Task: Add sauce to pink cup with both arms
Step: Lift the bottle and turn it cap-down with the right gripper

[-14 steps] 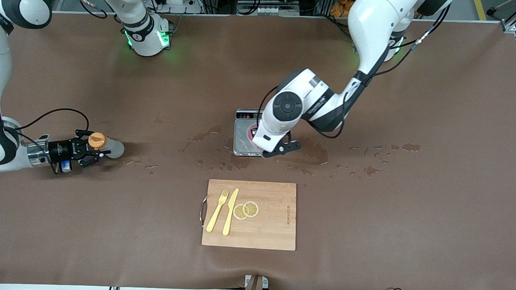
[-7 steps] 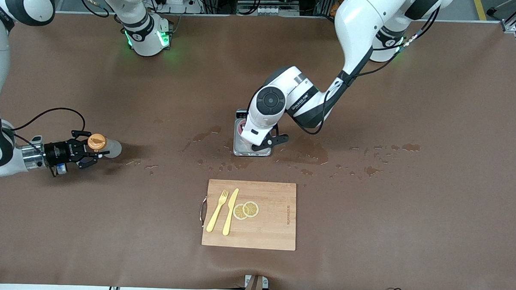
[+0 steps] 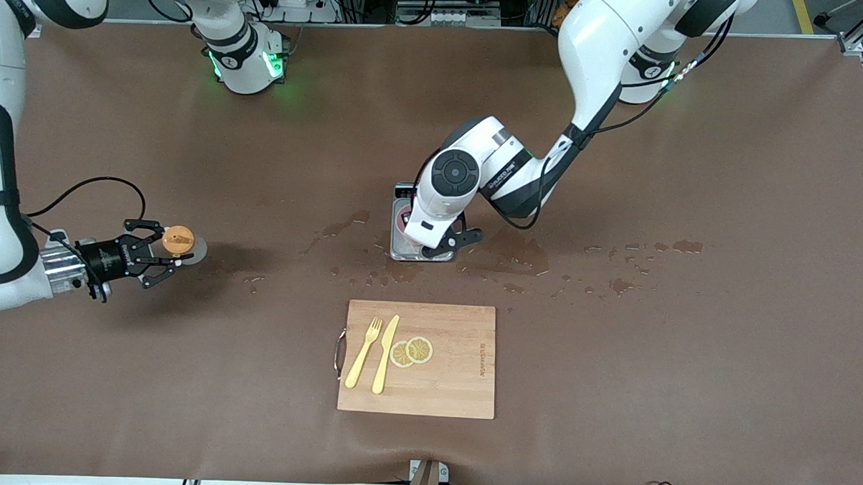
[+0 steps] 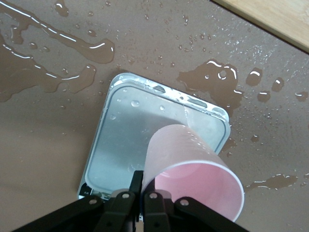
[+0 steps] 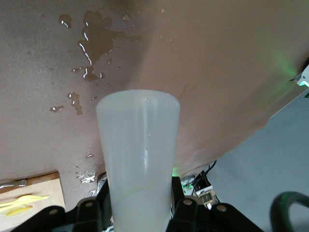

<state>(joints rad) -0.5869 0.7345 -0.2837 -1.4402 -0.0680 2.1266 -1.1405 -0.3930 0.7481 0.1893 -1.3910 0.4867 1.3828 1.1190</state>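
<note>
My left gripper should leave the cup on the grey scale point(image 4: 128, 140) and move back, since it is shut on the pink cup's rim point(image 4: 212, 166), blocking the sauce bottle's way.
My left gripper point(image 3: 446, 244) hangs over the grey scale point(image 3: 402, 247) at mid table and is shut on the rim of the pink cup point(image 3: 402, 218). In the left wrist view the cup point(image 4: 193, 176) is tilted over the scale's wet plate point(image 4: 140, 140), with one finger inside its rim and one outside point(image 4: 143, 182). My right gripper point(image 3: 167, 253) is near the right arm's end of the table, shut on the sauce bottle point(image 3: 179, 241), whose orange cap faces up. In the right wrist view its whitish body point(image 5: 140, 154) stands between the fingers point(image 5: 186, 209).
A wooden cutting board point(image 3: 455, 387) lies nearer the front camera than the scale. It carries a yellow fork point(image 3: 363, 352), a yellow knife point(image 3: 384, 353) and two lemon slices point(image 3: 412, 351). Puddles of liquid point(image 3: 521, 254) spread on the brown table round the scale.
My left gripper has moved over the scale toward the right arm's end, holding the cup. My right gripper has turned the bottle more upright, so its cap now faces up.
</note>
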